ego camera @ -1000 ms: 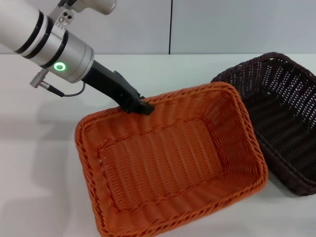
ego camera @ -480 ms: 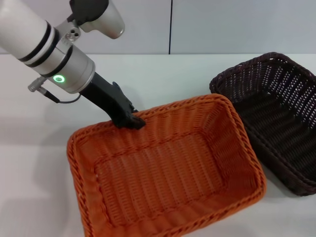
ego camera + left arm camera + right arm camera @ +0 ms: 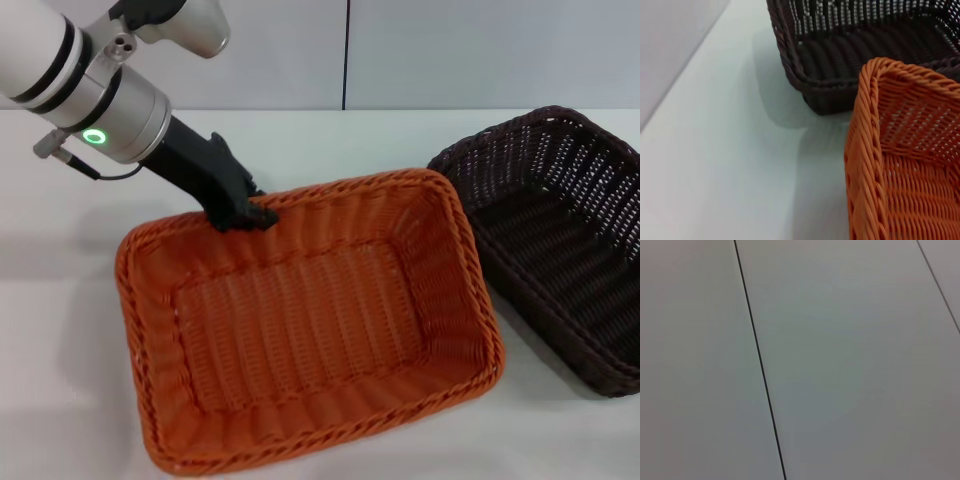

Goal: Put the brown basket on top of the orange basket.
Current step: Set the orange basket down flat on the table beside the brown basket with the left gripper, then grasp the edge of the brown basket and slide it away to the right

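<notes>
My left gripper should keep lowering the orange basket (image 3: 300,325), which hangs with its opening up over open table (image 3: 350,150) beside the brown basket, and let go once it rests.
The orange basket (image 3: 300,330) is held just off the white table in the middle of the head view, empty. My left gripper (image 3: 243,213) is shut on its far braided rim. The brown basket (image 3: 560,240) stands at the right, next to the orange basket's right end and apart from it. In the left wrist view the orange basket's corner (image 3: 900,150) is close by, with the brown basket (image 3: 860,45) beyond it. My right gripper is out of view.
The white table (image 3: 330,150) runs to a grey wall with a dark vertical seam (image 3: 346,55). The right wrist view shows only grey panels with a seam (image 3: 760,365).
My left gripper has pulled the orange basket to the left, away from the brown basket, and turned it a little. The brown basket has stayed in place.
</notes>
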Action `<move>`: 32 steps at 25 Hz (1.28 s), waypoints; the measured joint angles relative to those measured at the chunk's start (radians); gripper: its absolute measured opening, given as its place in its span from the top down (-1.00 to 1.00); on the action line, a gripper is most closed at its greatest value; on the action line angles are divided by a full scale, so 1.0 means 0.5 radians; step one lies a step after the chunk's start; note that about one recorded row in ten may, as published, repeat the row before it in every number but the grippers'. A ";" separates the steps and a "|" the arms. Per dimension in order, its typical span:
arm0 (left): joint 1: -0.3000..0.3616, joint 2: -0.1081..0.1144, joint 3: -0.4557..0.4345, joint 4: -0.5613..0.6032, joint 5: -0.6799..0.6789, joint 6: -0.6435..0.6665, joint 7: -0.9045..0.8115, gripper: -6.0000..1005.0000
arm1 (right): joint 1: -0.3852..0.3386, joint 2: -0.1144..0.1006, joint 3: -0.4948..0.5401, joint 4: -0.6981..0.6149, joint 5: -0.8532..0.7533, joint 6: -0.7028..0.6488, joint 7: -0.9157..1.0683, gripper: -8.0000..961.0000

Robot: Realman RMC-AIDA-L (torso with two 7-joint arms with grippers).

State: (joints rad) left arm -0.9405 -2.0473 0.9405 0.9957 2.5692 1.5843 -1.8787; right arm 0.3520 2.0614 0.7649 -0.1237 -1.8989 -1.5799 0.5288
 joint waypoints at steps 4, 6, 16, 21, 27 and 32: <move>0.001 -0.016 0.016 0.032 0.004 -0.026 -0.001 0.66 | 0.001 0.003 0.002 -0.001 0.000 0.000 -0.002 -0.73; -0.005 -0.019 0.020 0.033 0.013 -0.049 -0.018 0.66 | 0.001 0.004 0.005 -0.001 0.000 0.000 -0.002 -0.73; 0.088 -0.027 0.047 0.117 -0.002 -0.389 -0.194 0.59 | 0.002 0.004 0.015 -0.001 0.000 0.015 -0.002 -0.73; 0.106 -0.029 0.083 0.124 -0.003 -0.428 -0.204 0.26 | 0.003 0.004 0.018 0.000 0.000 0.016 -0.002 -0.73; 0.214 -0.035 0.094 0.254 -0.139 -0.481 -0.221 -0.37 | 0.010 0.004 0.017 0.001 0.000 0.019 -0.002 -0.73; 0.511 -0.027 -0.029 0.440 -0.641 -0.483 -0.174 -0.53 | 0.009 0.004 -0.006 -0.002 -0.006 0.001 -0.001 -0.73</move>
State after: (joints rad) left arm -0.6850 -2.0608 0.9258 1.2158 2.2488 1.3427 -1.9656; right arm 0.3566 2.0632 0.7619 -0.1246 -1.9021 -1.5796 0.5281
